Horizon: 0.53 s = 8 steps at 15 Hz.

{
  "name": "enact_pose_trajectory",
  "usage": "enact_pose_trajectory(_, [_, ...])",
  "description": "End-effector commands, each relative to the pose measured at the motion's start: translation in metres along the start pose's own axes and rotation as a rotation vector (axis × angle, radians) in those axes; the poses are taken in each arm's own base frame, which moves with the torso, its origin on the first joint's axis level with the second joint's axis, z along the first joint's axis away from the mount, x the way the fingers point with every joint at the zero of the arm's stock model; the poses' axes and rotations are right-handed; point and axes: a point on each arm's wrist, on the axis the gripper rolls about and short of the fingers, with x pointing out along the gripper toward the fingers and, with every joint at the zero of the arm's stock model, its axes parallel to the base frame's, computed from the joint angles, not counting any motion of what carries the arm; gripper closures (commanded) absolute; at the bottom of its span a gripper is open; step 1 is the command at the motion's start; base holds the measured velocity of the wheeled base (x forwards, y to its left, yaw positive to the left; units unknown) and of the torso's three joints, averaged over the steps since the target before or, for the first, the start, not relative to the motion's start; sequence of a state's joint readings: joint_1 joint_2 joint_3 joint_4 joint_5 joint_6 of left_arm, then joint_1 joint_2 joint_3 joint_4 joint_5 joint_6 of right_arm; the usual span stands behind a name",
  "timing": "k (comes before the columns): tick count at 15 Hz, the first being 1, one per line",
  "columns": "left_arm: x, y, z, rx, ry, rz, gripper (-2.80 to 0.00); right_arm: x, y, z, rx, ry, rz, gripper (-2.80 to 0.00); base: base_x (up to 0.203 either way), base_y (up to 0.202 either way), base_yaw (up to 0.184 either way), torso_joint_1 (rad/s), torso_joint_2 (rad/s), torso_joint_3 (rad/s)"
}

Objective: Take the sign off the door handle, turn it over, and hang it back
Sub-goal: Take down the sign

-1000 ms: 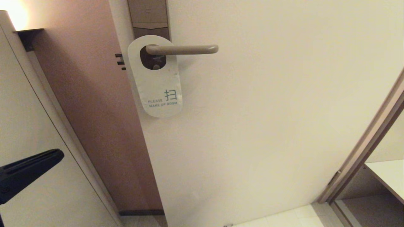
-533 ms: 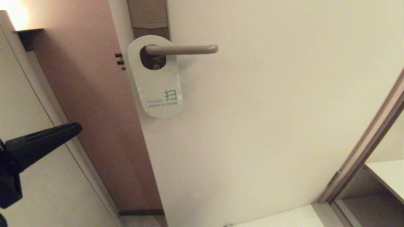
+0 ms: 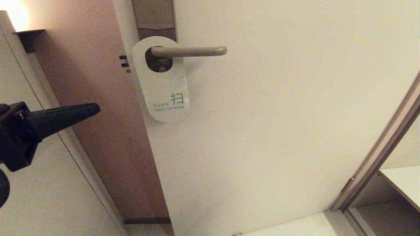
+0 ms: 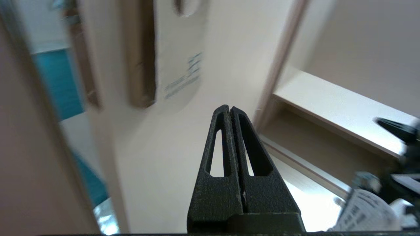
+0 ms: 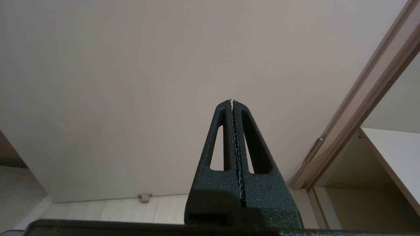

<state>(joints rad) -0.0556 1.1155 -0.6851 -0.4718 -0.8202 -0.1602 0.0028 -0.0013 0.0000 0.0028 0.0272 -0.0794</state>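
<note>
I should keep moving my left gripper toward the sign's near edge (image 3: pixel 144 98) and open its fingers there, because the sign's lower end (image 3: pixel 168 108) is hanging clear of the handle.
The sign (image 3: pixel 162 83) hangs by its oval hole on the door handle (image 3: pixel 190 51), white "PLEASE MAKE UP ROOM" side facing out. The handle is a beige lever on a brownish lock plate (image 3: pixel 154 18). My left gripper (image 3: pixel 95 109) is shut and empty, raised at the left, below and to the left of the sign. In the left wrist view the gripper (image 4: pixel 229 107) points toward the blurred sign (image 4: pixel 178 65). My right gripper (image 5: pixel 231 101) is shut and empty, low before the bare door, out of the head view.
The cream door (image 3: pixel 279 114) stands open, its brown edge (image 3: pixel 108 114) with dark latch bolts (image 3: pixel 124 62) to the left. A wall panel (image 3: pixel 32 183) is at the far left. A door frame (image 3: pixel 377 150) and shelf (image 3: pixel 402 182) are at the right.
My left gripper has risen and moved right, closer to the sign. The sign and handle have not moved.
</note>
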Motion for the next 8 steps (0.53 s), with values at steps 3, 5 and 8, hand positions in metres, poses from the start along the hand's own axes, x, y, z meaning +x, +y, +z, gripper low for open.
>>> enact_pose_trajectory(3, [0.015,0.017,-0.003,-0.009,0.017,-0.054,0.0,0.0,0.0,0.0,-0.002,0.002,0.001,0.0,0.0,0.0,0.0,0.0,0.0,0.0])
enact_pose_trajectory(5, [0.021,0.025,-0.005,0.0,0.013,-0.054,0.0,0.0,0.0,0.0,0.0,0.002,0.001,0.0,0.0,0.0,0.0,0.0,0.0,0.0])
enact_pose_trajectory(8, [0.032,0.041,-0.012,0.007,0.013,-0.048,0.0,0.0,0.0,0.0,0.0,0.002,0.001,0.0,0.0,0.0,0.0,0.0,0.0,0.0])
